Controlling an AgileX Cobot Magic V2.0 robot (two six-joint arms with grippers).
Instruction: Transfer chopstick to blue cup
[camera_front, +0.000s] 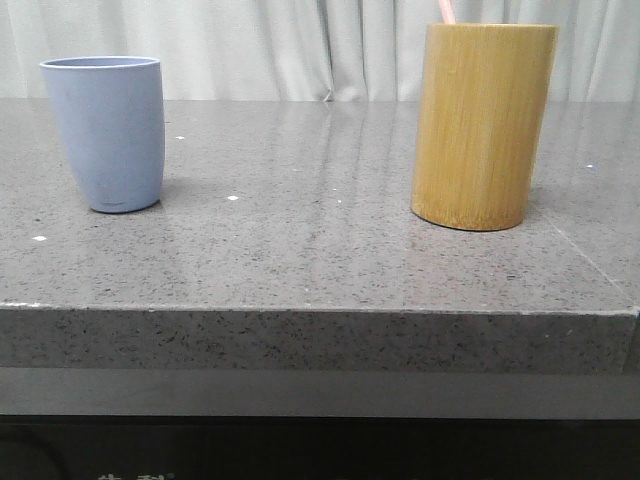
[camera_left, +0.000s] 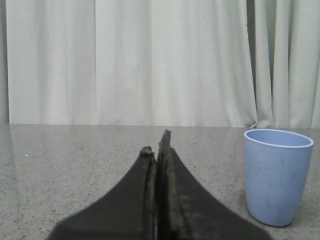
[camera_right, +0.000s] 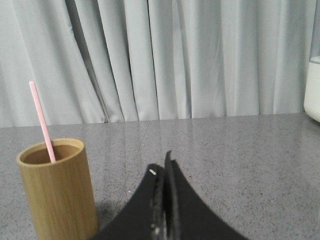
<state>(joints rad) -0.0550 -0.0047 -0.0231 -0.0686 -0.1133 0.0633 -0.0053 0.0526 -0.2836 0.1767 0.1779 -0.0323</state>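
Note:
My left gripper should first carry the blue cup (camera_front: 108, 135) close beside the holder, because the cup is far from the bamboo holder with the chopstick.
The blue cup (camera_front: 104, 132) stands upright at the left of the grey stone table; it also shows in the left wrist view (camera_left: 276, 175). A tall tan bamboo holder (camera_front: 482, 125) stands at the right, seen too in the right wrist view (camera_right: 58, 192). A pale pink chopstick (camera_right: 42, 121) leans out of the holder; only its tip (camera_front: 446, 11) shows in the front view. My left gripper (camera_left: 157, 145) is shut and empty, low over the table beside the blue cup. My right gripper (camera_right: 162, 165) is shut and empty, beside the bamboo holder. Neither gripper shows in the front view.
White curtains (camera_front: 300, 45) hang behind the table. The table's front edge (camera_front: 300, 310) runs across the front view. A white object (camera_right: 313, 87) stands at the edge of the right wrist view.

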